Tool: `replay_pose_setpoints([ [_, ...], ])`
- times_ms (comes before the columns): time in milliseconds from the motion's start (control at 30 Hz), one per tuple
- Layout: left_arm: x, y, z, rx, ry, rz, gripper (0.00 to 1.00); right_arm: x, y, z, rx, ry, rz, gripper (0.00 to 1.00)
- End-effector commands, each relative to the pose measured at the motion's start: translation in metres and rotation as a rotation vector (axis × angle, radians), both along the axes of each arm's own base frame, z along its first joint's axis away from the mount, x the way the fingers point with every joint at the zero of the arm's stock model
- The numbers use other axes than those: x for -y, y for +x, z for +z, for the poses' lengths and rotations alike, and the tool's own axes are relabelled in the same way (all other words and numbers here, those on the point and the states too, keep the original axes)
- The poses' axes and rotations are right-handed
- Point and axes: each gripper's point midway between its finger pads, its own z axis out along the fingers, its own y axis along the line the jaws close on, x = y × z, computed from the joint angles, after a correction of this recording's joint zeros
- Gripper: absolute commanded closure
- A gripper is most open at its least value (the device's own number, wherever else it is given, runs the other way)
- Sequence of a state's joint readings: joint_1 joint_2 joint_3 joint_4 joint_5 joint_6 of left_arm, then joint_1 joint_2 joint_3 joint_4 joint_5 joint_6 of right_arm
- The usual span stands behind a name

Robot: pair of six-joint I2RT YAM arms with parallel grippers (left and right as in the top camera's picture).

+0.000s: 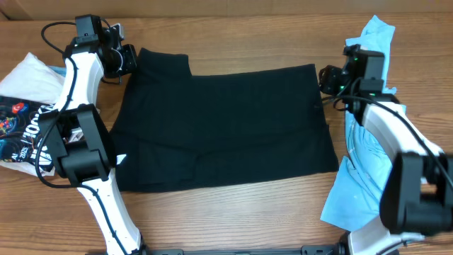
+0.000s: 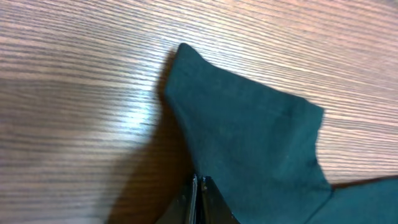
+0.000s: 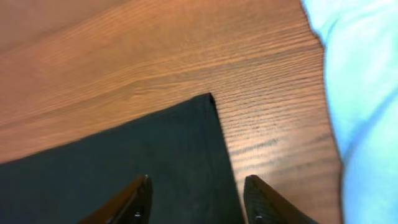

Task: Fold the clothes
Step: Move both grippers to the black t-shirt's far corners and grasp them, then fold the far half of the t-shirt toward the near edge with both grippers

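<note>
The robot's right gripper is open at the black T-shirt's far corner (image 1: 311,69), so the left gripper should keep the T-shirt's sleeve (image 1: 160,61) still until the right gripper takes hold of that corner.
A black T-shirt (image 1: 226,127) lies spread across the middle of the table, folded into a rough rectangle. My left gripper (image 1: 127,60) is at its far left sleeve. In the left wrist view the jaws (image 2: 198,182) are pressed together on the edge of that sleeve (image 2: 249,130), which sits slightly raised off the wood. My right gripper (image 1: 327,78) is at the shirt's far right corner. Its fingers (image 3: 198,186) stand open, one over the black cloth (image 3: 155,162) and one over bare wood. A light blue T-shirt (image 1: 361,177) lies crumpled under the right arm.
A white tee with a black graphic print (image 1: 21,120) lies at the left edge, beside the left arm's forearm. The light blue cloth (image 3: 367,93) fills the right side of the right wrist view. Bare wood shows along the far edge and in front of the black shirt.
</note>
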State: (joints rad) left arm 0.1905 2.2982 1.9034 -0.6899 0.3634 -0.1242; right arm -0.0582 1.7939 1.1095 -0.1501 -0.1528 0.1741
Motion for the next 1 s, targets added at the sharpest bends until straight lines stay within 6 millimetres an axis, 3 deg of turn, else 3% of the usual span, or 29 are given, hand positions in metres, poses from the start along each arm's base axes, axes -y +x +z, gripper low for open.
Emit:
replay_pose_setpoints([
  [0, 0.001, -0.003, 0.011, -0.004, -0.011, 0.032, 0.96, 0.003, 0.019, -0.033, -0.05, -0.031, 0.032, 0.46],
  [133, 0.001, -0.006, 0.01, -0.018, -0.014, 0.032, 0.96, 0.005, 0.05, -0.059, -0.141, -0.068, 0.075, 0.4],
  [267, 0.001, -0.007, 0.009, -0.025, -0.014, 0.033, 0.96, 0.008, 0.082, -0.065, -0.13, -0.078, 0.084, 0.39],
  [367, 0.001, -0.007, 0.009, -0.023, -0.014, 0.033, 0.96, 0.001, 0.089, -0.07, -0.118, -0.068, 0.132, 0.39],
  [567, 0.001, -0.007, 0.009, -0.024, -0.014, 0.033, 0.96, -0.001, 0.085, -0.096, -0.163, -0.059, 0.139, 0.41],
  [633, 0.001, -0.007, 0.009, -0.024, -0.014, 0.033, 0.96, -0.008, 0.086, -0.096, -0.149, -0.051, 0.169, 0.46],
  [700, 0.001, -0.007, 0.009, -0.025, -0.014, 0.033, 0.96, -0.013, 0.088, -0.095, -0.141, -0.055, 0.182, 0.58],
  [833, 0.001, -0.007, 0.009, -0.025, -0.014, 0.033, 0.96, -0.019, 0.088, -0.095, -0.141, -0.058, 0.19, 0.84],
  [867, 0.001, -0.007, 0.009, -0.026, -0.014, 0.033, 0.96, -0.018, 0.088, -0.094, -0.137, -0.059, 0.189, 0.94],
  [967, 0.001, -0.008, 0.009, -0.029, -0.015, 0.033, 0.96, -0.015, 0.088, -0.094, -0.141, -0.044, 0.167, 0.96],
])
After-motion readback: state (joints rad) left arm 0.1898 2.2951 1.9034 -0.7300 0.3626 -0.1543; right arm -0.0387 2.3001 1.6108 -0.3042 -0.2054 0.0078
